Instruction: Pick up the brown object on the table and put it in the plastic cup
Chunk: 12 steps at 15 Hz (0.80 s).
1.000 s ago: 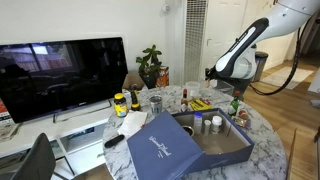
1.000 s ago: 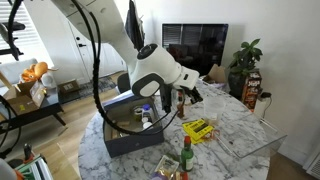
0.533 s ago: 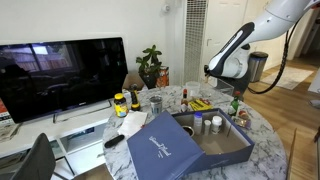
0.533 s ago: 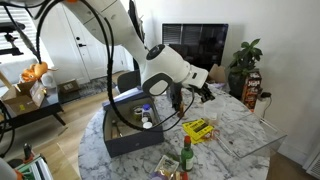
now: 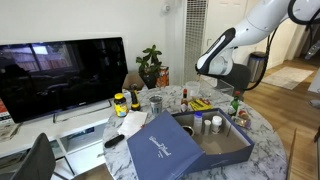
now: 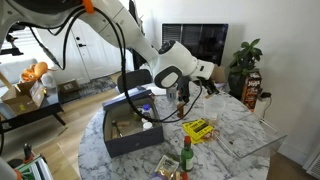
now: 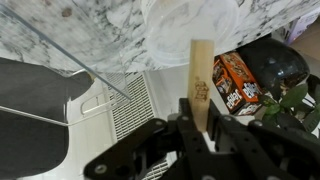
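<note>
The brown object's loose end is in line above the plastic cup's opening, so the robot's gripper should keep going toward the cup and let go there.
My gripper is shut on the brown object, a flat wooden stick that stands out straight between the jaws. In the wrist view the clear plastic cup stands on the marble table just beyond the stick's tip, near the table's edge. The stick does not touch the cup. In both exterior views the gripper hangs above the far part of the round table. The cup also shows in an exterior view, small and faint.
An open blue box with its lid fills the table's front. Bottles, a yellow packet and jars stand around. A TV, a plant and a snack box lie beyond the edge.
The arm has moved a short way toward the plant side at about the same height, carrying the brown stick along. The jaws have stayed shut on it.
</note>
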Each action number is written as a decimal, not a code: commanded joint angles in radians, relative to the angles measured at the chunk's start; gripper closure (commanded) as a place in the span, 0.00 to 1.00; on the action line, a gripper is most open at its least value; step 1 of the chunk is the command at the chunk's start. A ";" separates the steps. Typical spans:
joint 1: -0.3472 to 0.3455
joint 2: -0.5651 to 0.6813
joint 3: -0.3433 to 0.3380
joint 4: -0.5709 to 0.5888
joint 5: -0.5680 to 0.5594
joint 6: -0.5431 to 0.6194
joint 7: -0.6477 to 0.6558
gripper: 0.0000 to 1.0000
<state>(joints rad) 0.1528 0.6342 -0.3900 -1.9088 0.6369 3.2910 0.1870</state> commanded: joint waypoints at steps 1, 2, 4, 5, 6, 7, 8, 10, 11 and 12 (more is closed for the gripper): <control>0.063 0.111 -0.087 0.127 0.010 -0.062 0.049 0.96; 0.070 0.132 -0.101 0.154 0.009 -0.076 0.059 0.96; 0.087 0.166 -0.126 0.196 0.006 -0.103 0.080 0.96; 0.099 0.180 -0.143 0.211 0.003 -0.125 0.090 0.96; 0.113 0.199 -0.167 0.226 0.001 -0.144 0.103 0.96; 0.120 0.211 -0.184 0.238 0.000 -0.163 0.115 0.57; 0.127 0.221 -0.197 0.247 0.000 -0.181 0.127 0.56; 0.132 0.232 -0.212 0.260 -0.001 -0.208 0.142 0.43; 0.136 0.223 -0.213 0.252 -0.002 -0.211 0.142 0.36; 0.135 0.204 -0.204 0.238 -0.003 -0.219 0.130 0.27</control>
<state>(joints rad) 0.2664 0.8384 -0.5705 -1.6707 0.6366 3.1106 0.2968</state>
